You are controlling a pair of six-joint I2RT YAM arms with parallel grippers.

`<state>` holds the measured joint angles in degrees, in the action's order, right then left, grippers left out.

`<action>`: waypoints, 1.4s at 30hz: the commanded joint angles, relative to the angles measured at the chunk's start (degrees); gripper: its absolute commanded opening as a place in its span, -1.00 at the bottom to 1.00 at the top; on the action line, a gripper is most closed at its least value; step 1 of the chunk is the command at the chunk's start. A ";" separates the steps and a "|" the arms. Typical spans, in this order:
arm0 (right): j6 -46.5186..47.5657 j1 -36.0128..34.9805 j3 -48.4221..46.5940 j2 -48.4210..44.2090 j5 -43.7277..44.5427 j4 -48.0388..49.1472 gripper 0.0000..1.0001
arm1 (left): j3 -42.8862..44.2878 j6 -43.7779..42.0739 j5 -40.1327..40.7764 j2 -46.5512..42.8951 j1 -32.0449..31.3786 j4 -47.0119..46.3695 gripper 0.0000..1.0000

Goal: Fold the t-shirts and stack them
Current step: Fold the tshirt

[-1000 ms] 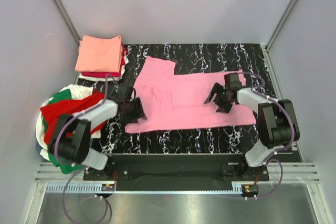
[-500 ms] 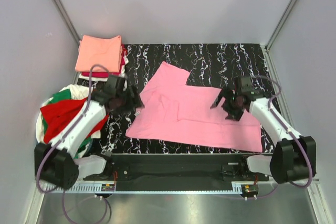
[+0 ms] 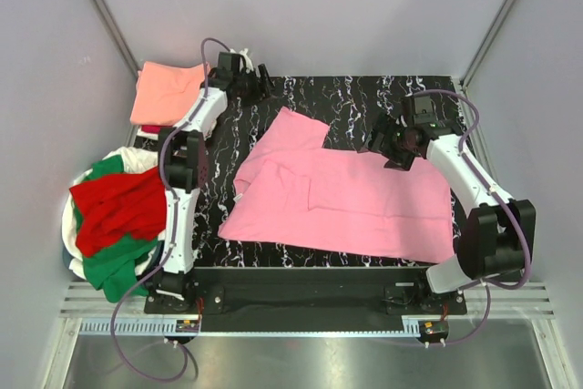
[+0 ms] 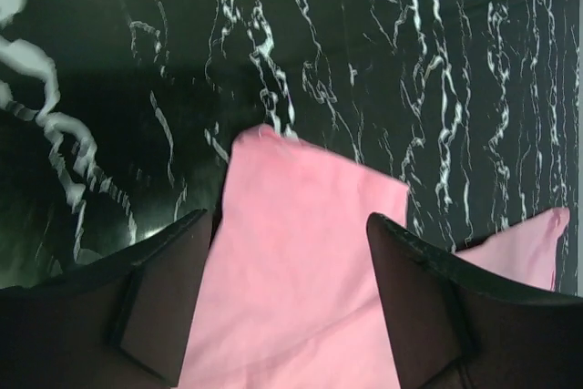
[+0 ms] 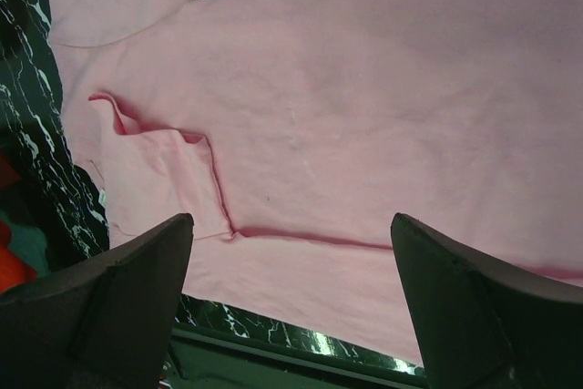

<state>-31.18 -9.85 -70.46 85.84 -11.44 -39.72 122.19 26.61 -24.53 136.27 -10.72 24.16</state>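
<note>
I expect the pink sleeve [image 3: 290, 139] to fold over the spread shirt with a slanted fold when I pull it, because it sticks out as a loose flap [image 3: 308, 121].
A bubblegum pink t-shirt [image 3: 346, 198] lies spread on the black marble table [image 3: 364, 97], one sleeve [image 3: 296, 129] pointing to the back and a small fold at its left edge. My left gripper [image 3: 259, 79] hangs open over the table's back edge; in the left wrist view the pink sleeve [image 4: 291, 252] lies below my open left gripper [image 4: 289, 219]. My right gripper [image 3: 386, 147] hovers open above the shirt's back right edge, and the pink cloth [image 5: 364, 88] fills the right wrist view under that gripper [image 5: 291, 218]. Neither holds anything.
A folded stack topped by a salmon-orange shirt [image 3: 168, 93] sits at the back left. A loose heap of red [image 3: 118, 211], green [image 3: 114, 266] and white shirts lies at the left edge. Grey walls close in the back and both sides.
Both grippers let go of the pink shirt and opened wider. The left arm swung far back past the folded stack. The right arm rose toward the back right. The shirt settled flat.
</note>
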 commanded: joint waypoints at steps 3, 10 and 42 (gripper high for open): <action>1.65 -0.26 -0.48 -2.43 -0.86 1.40 0.94 | 16.75 5.28 -8.78 14.89 0.52 -2.53 0.46; 1.12 -0.26 2.08 -7.44 -1.21 0.09 0.95 | 12.20 8.11 -9.48 16.05 -1.40 -6.15 0.44; -1.95 15.37 15.88 -4.37 4.15 4.47 0.93 | 6.23 6.70 -2.02 9.57 -3.44 -5.62 -1.00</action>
<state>-31.62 3.29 -55.02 79.92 -9.08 -38.72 130.26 34.33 -28.56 152.29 -15.31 19.77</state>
